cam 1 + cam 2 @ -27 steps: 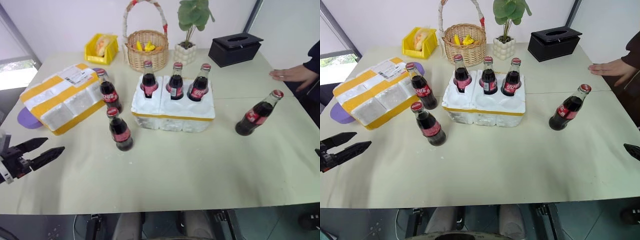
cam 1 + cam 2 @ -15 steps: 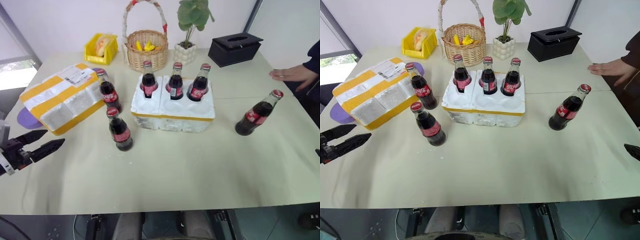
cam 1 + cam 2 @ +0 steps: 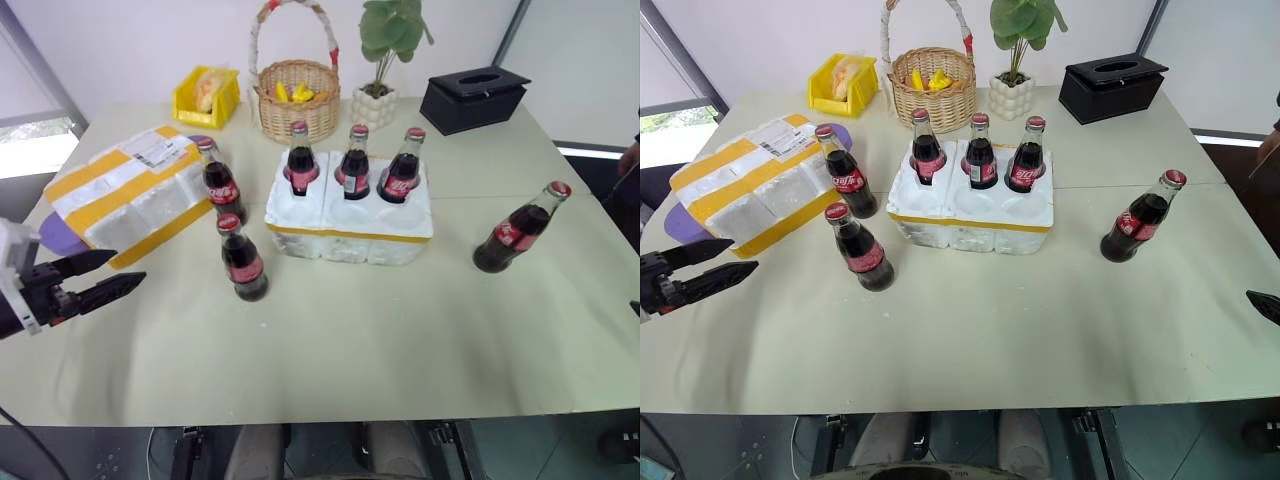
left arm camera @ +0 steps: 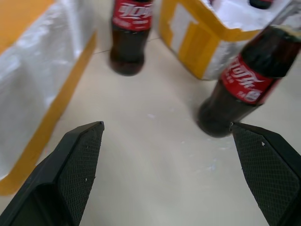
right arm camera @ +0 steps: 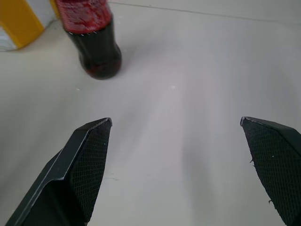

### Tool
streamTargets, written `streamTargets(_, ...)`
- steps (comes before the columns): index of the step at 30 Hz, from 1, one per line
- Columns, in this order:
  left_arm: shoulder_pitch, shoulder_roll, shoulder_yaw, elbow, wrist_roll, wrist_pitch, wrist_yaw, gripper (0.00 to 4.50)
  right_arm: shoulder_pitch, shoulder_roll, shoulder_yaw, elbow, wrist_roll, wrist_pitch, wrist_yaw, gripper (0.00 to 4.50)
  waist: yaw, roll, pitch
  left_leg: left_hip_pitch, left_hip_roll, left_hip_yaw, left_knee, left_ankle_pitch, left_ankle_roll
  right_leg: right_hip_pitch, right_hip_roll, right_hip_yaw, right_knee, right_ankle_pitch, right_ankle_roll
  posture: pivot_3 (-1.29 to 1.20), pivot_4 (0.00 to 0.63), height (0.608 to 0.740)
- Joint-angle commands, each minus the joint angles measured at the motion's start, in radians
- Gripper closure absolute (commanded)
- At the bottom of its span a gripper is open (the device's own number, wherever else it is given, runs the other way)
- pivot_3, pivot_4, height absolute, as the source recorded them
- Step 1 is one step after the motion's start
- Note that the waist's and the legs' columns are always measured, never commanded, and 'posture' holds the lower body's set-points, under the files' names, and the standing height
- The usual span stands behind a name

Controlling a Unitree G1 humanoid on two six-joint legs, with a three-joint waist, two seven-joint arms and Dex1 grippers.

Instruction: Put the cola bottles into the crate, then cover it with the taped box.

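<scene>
The nearer cola bottle [image 3: 243, 260] will go down as deep as the back-row cola bottles [image 3: 355, 172], which sit sunk to their labels, when I lower it into the crate.
The white foam crate [image 3: 348, 215] with a yellow band stands mid-table. Three cola bottles [image 3: 352, 165] stand in its back row. Two more bottles [image 3: 221, 188] [image 3: 243, 265] stand on the table just left of it, and another [image 3: 518, 232] stands apart at the right. The taped box [image 3: 130, 195] lies at the left. My left gripper [image 3: 128, 268] hovers open at the left edge, pointing at the nearer left bottle [image 4: 244, 84]. My right gripper [image 5: 175, 121] is open, with the right-hand bottle [image 5: 94, 42] ahead of it and off to one side.
Along the back stand a yellow bin [image 3: 205, 95], a wicker basket [image 3: 293, 95], a potted plant [image 3: 378, 100] and a black tissue box [image 3: 473, 98]. A purple object [image 3: 55, 232] peeks from under the taped box. A person's hand [image 3: 630, 158] shows at the right edge.
My left gripper has risen and moved right, closer to the two left bottles. The person's hand has drawn back from the table toward the right edge.
</scene>
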Motion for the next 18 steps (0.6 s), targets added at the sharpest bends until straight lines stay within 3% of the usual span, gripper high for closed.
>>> streamTargets(1, -0.045, 0.038, -0.058, -0.024, -0.017, -0.003, -0.060, 0.02, 0.063, 0.001, -0.088, -0.148, 0.053, 0.071, 0.041, 0.00, 0.000, 0.000, 0.000, 0.000, 0.000, 0.000, 0.000, 0.000, 0.000, 0.000, 0.000, 0.000, 0.000, 0.000, 0.000, 0.00, 0.150, 0.740)
streamTargets(8, -0.155, 0.049, -0.218, -0.015, 0.015, -0.042, -0.152, 0.02, 0.188, 0.058, -0.181, -0.645, 0.260, 0.316, 0.032, 0.00, -0.001, 0.000, 0.000, 0.000, 0.002, 0.000, -0.001, 0.000, 0.000, -0.001, 0.002, 0.000, 0.000, 0.000, 0.000, 0.00, 0.150, 0.740)
streamTargets(13, -0.238, 0.038, -0.314, 0.023, 0.040, -0.071, -0.198, 0.02, 0.089, 0.060, -0.144, -0.833, 0.461, 0.450, -0.129, 0.00, 0.002, -0.002, 0.001, 0.000, 0.002, 0.000, 0.000, 0.000, 0.000, -0.001, 0.002, 0.000, 0.000, 0.000, 0.000, 0.00, 0.150, 0.740)
streamTargets(18, -0.311, -0.004, -0.394, 0.054, 0.065, -0.103, -0.213, 0.02, 0.007, 0.057, -0.045, -0.909, 0.549, 0.488, -0.239, 0.00, 0.007, -0.004, 0.002, -0.002, 0.002, 0.000, -0.001, 0.000, 0.000, -0.002, 0.002, 0.000, -0.001, 0.001, -0.001, 0.00, 0.150, 0.740)
